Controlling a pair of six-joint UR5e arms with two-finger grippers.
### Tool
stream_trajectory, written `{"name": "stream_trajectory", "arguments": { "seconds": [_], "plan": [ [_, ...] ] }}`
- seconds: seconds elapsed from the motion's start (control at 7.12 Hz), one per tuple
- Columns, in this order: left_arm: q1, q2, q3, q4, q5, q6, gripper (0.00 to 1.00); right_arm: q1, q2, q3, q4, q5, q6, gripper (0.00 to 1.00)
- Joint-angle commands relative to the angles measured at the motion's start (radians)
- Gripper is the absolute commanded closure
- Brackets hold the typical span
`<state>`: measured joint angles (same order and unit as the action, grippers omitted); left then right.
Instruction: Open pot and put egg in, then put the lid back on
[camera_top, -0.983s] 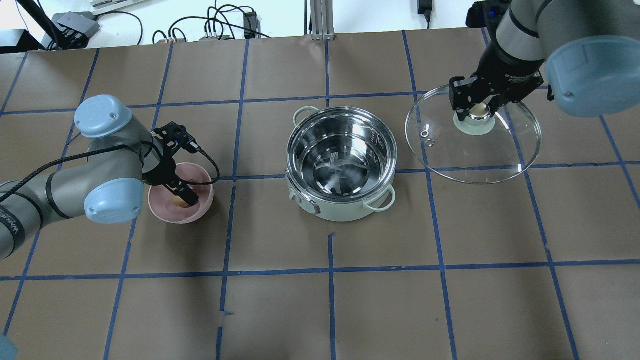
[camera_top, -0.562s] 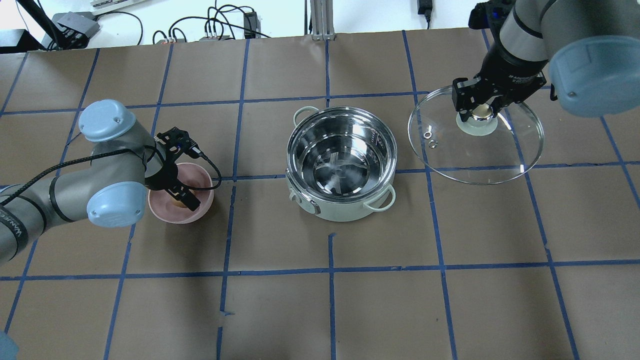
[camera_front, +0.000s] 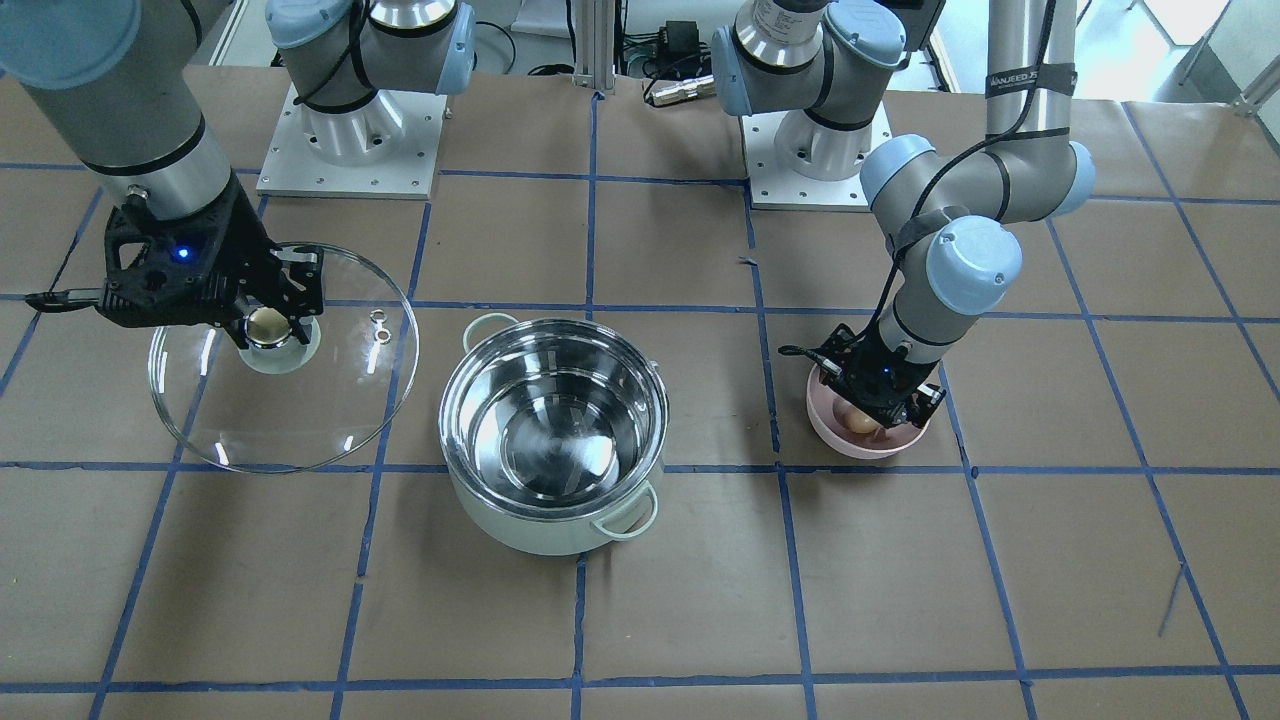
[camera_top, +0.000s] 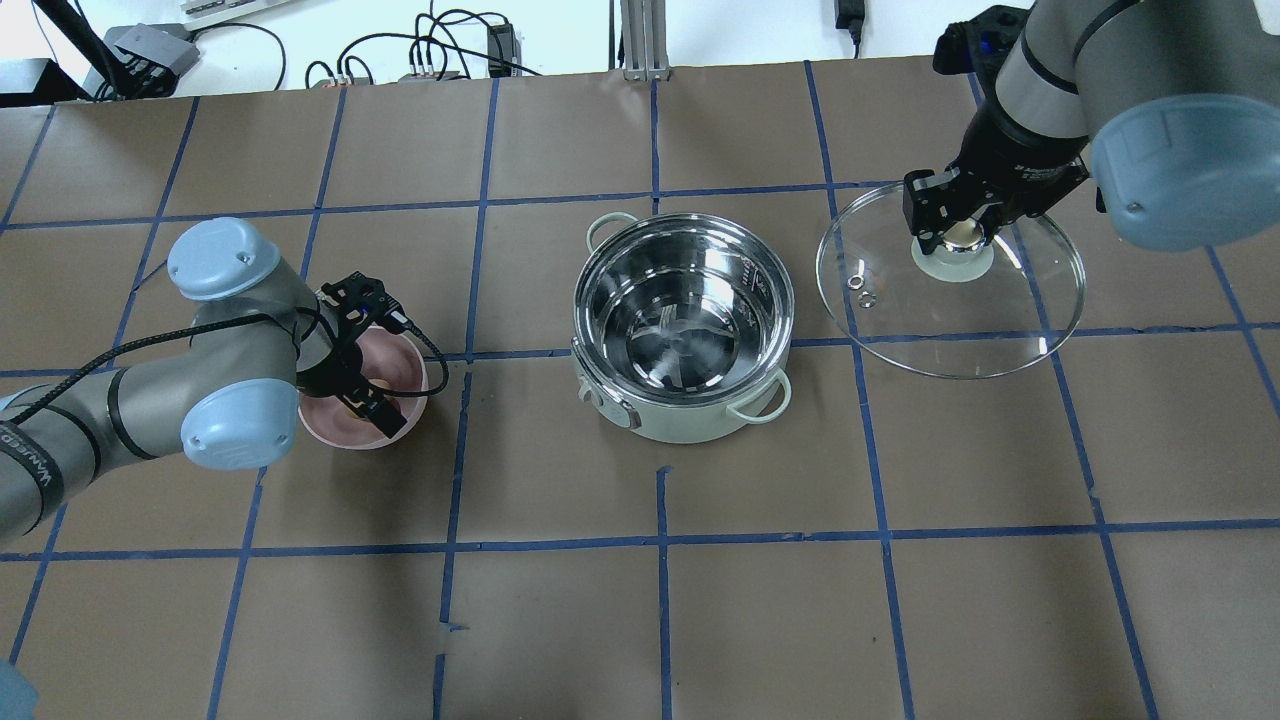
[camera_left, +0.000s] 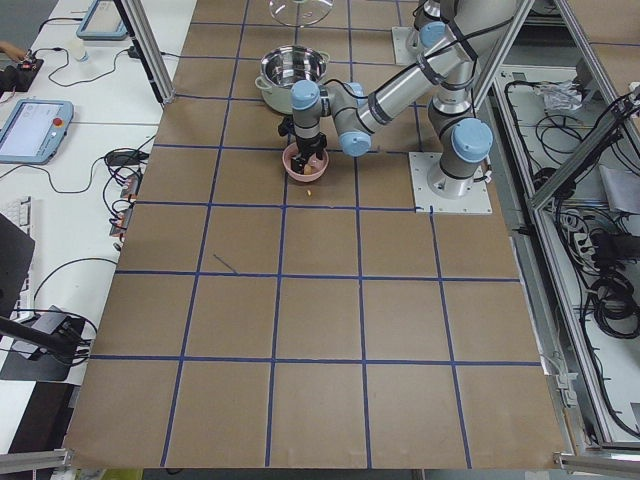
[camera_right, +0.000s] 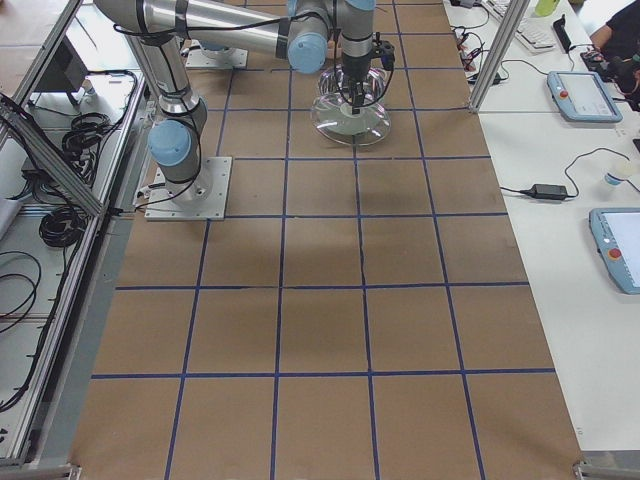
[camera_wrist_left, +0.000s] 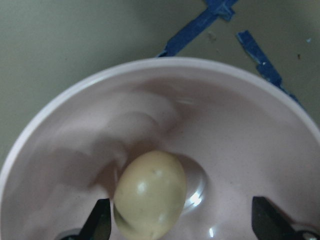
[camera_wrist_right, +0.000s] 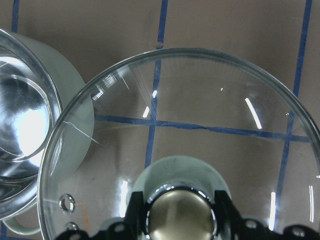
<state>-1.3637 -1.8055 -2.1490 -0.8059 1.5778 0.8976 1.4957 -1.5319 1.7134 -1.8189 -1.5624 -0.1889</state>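
The tan egg (camera_front: 859, 420) will come free and leave the bowl empty when the robot picks the egg up, as the bowl's smooth pink bottom (camera_wrist_left: 230, 165) shows around the egg.
The pale green pot (camera_top: 690, 425) stands open at the table's middle, its steel inside empty; it also shows in the front view (camera_front: 540, 525). My right gripper (camera_top: 958, 230) is shut on the knob (camera_wrist_right: 180, 212) of the glass lid (camera_top: 950, 320) and holds it to the right of the pot, clear of it. The tan egg (camera_wrist_left: 150, 192) lies in a pink bowl (camera_top: 335, 432) left of the pot. My left gripper (camera_wrist_left: 182, 222) is open and down inside the bowl, one finger on each side of the egg, which lies close to one finger.
The pink bowl (camera_front: 860, 447) sits about one grid square from the pot. Blue tape lines cross the brown table cover. Cables and boxes lie beyond the far table edge (camera_top: 440, 55). The arm bases stand at the robot's side (camera_front: 350, 140).
My left gripper has sunk a little deeper into the pink bowl, around the egg. My right gripper with the lid has shifted only slightly.
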Motion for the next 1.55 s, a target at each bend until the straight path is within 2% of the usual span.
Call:
{"name": "stream_trajectory", "arguments": {
  "seconds": [0.0, 0.14, 0.42, 0.84, 1.12, 1.4],
  "plan": [
    [0.000, -0.002, -0.002, 0.001, -0.005, -0.008, 0.17, -0.023, -0.001, 0.026, -0.039, 0.001, -0.001, 0.82],
    [0.000, -0.003, 0.000, 0.001, -0.007, -0.008, 0.19, -0.023, -0.002, 0.031, -0.046, 0.001, -0.001, 0.82],
    [0.000, -0.017, 0.005, 0.005, -0.007, -0.009, 0.34, -0.025, -0.004, 0.032, -0.046, 0.001, -0.003, 0.82],
    [0.000, -0.018, 0.005, 0.005, -0.009, -0.014, 0.59, -0.025, -0.004, 0.032, -0.046, 0.001, -0.003, 0.82],
    [0.000, -0.018, 0.005, 0.005, -0.009, -0.032, 0.81, -0.025, -0.004, 0.032, -0.046, 0.002, -0.003, 0.82],
    [0.000, -0.018, 0.008, 0.005, -0.009, -0.042, 0.89, -0.016, -0.004, 0.031, -0.048, 0.008, 0.002, 0.82]
  ]
}}
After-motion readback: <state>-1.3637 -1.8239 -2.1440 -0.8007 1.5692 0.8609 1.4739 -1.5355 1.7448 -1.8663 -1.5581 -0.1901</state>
